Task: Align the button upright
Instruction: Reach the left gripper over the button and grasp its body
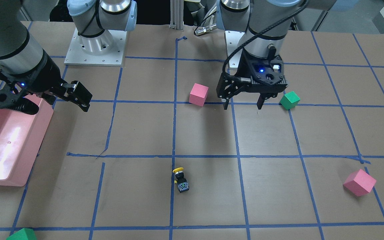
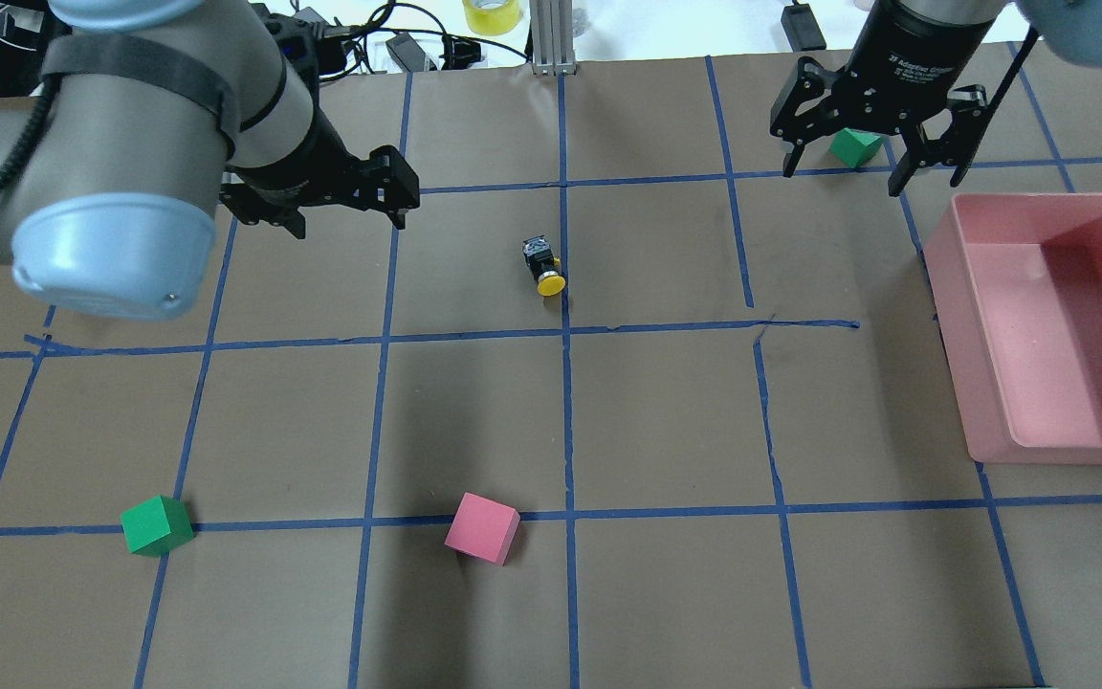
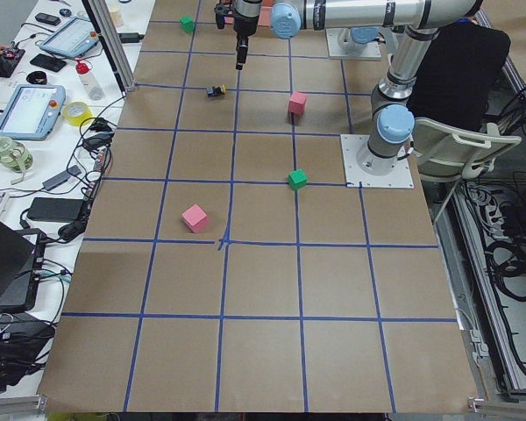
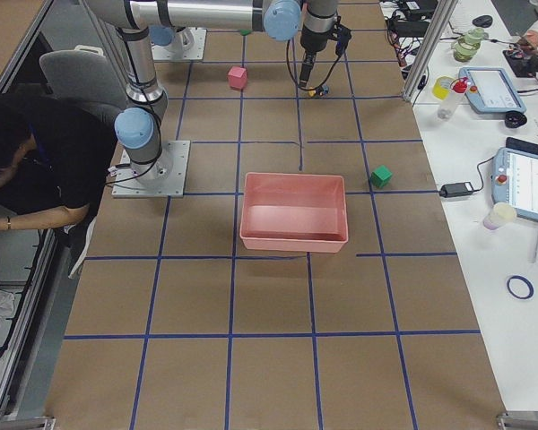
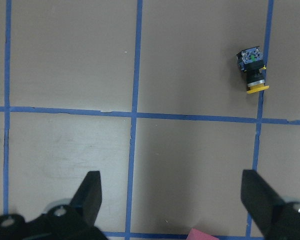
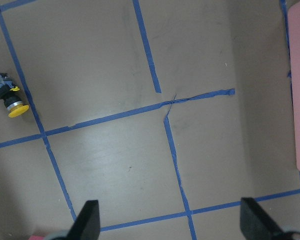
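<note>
The button (image 1: pixel 181 179) will stand on its own when I turn it cap up, because it has a broad, squared base (image 1: pixel 183 186) opposite its yellow cap.
The button (image 1: pixel 180 180) lies on its side on the brown paper, next to a blue tape line, with its yellow cap pointing towards the robot. It also shows in the overhead view (image 2: pixel 543 265), the left wrist view (image 5: pixel 253 70) and the right wrist view (image 6: pixel 7 95). My left gripper (image 1: pixel 242 106) is open and empty. It hangs above the table, apart from the button, between a pink cube (image 1: pixel 198 94) and a green cube (image 1: pixel 289 100). My right gripper (image 2: pixel 871 177) is open and empty, raised near the pink bin (image 2: pixel 943 287).
Another pink cube (image 1: pixel 359 182) lies at the far side on my left. Another green cube (image 2: pixel 855 145) sits at the far side, on my right. Blue tape lines grid the paper.
</note>
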`<action>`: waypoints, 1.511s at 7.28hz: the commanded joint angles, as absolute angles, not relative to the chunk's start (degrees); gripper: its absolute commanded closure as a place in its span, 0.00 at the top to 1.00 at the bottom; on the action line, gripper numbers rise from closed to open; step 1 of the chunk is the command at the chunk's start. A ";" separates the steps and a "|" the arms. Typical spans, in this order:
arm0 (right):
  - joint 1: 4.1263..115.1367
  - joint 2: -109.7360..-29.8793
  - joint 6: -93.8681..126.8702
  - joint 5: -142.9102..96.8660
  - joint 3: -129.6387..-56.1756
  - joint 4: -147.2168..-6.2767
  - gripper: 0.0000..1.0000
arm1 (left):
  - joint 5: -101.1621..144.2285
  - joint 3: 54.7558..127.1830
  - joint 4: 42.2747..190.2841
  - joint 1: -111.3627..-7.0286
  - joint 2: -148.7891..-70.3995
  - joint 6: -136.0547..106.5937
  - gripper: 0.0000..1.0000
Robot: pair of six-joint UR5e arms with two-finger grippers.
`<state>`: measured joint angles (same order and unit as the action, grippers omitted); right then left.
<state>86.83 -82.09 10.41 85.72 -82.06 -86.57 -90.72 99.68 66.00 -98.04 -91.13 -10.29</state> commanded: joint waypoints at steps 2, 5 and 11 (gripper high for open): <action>89.72 -83.50 10.20 91.01 -82.62 -87.01 1.00 | -90.70 107.56 50.50 -103.52 -92.80 -15.11 1.00; 90.97 -83.58 10.98 95.16 -82.79 -86.84 1.00 | -95.87 112.24 31.39 -106.34 -99.38 -28.42 0.97; 93.16 -84.11 10.63 94.83 -82.97 -87.19 1.00 | -106.84 106.11 7.40 -115.12 -123.18 -33.48 0.98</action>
